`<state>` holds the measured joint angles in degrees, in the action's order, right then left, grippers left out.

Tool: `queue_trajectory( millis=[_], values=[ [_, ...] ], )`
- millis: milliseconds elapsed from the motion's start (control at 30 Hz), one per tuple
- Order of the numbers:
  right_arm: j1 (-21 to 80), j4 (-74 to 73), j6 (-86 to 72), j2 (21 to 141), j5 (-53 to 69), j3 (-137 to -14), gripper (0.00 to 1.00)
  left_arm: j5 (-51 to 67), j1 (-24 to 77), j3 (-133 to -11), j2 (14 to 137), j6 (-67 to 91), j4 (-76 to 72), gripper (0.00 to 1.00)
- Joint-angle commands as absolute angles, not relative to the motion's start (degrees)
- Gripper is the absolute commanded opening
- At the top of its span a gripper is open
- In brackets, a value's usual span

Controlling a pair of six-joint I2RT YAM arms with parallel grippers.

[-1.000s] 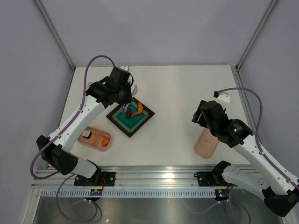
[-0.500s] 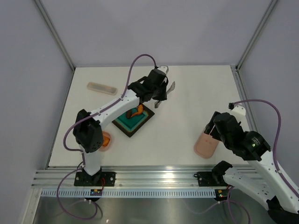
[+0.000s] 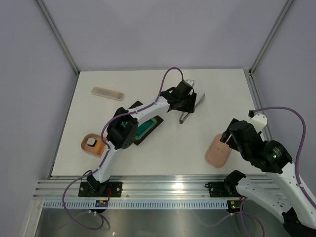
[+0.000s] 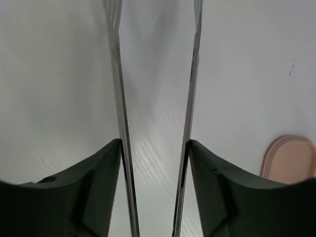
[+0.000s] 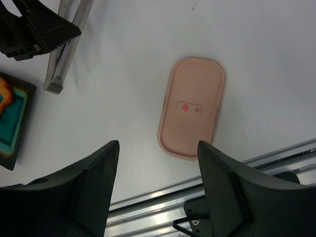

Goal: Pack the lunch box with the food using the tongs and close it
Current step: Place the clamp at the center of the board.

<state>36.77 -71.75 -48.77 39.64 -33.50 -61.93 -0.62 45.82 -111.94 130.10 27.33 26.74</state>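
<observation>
The robot's left gripper should leave the tongs and get the lid (image 3: pixel 217 152) from the right gripper before closing the lunch box, because the lid is far from the lunch box (image 3: pixel 93 144).
The slim silver tongs (image 3: pixel 191 106) lie low over the table right of centre, and my left gripper (image 3: pixel 186 104) is shut on them. In the left wrist view their two arms (image 4: pixel 121 98) stand spread, each pressed against a finger (image 4: pixel 106 173), with nothing between the tips. The pink lunch box (image 3: pixel 94 144) sits near the left front edge with a dark and white food piece inside. Its lid (image 3: pixel 217 150) lies flat at the right front. My right gripper (image 5: pixel 158 148) hangs open above the lid (image 5: pixel 192 113). An orange food piece (image 5: pixel 4 94) shows on the tray.
The dark square tray (image 3: pixel 148 129) with a teal centre lies mid-table, partly under my left arm. A long pale case (image 3: pixel 107 93) rests at the back left. The metal rail (image 3: pixel 163 185) runs along the near edge.
My left arm has swung from over the tray to the right with the tongs, whose arms have spread apart. My right arm has drawn back toward the near right.
</observation>
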Motion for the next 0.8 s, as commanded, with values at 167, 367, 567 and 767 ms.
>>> queue_trajectory(
  millis=[167,367,567,767],
  values=[
    [36.48,-67.77,-53.77,44.64,-30.68,-58.81,0.73,4.83,46.14,-116.72,126.84,26.81,29.27,0.99],
    [36.56,-64.43,-60.72,46.84,-26.99,-52.13,0.77,5.97,42.81,-117.24,111.64,32.33,33.13,0.99],
    [36.56,-54.68,-61.62,53.6,-20.04,-43.6,0.75,5.46,35.69,-116.82,97.84,32.88,39.44,0.99],
    [34.11,-46.16,-56.27,67.05,-18.11,-42.54,0.63,5.54,34.28,-106.45,83.97,32.26,42.36,0.99]
  ],
)
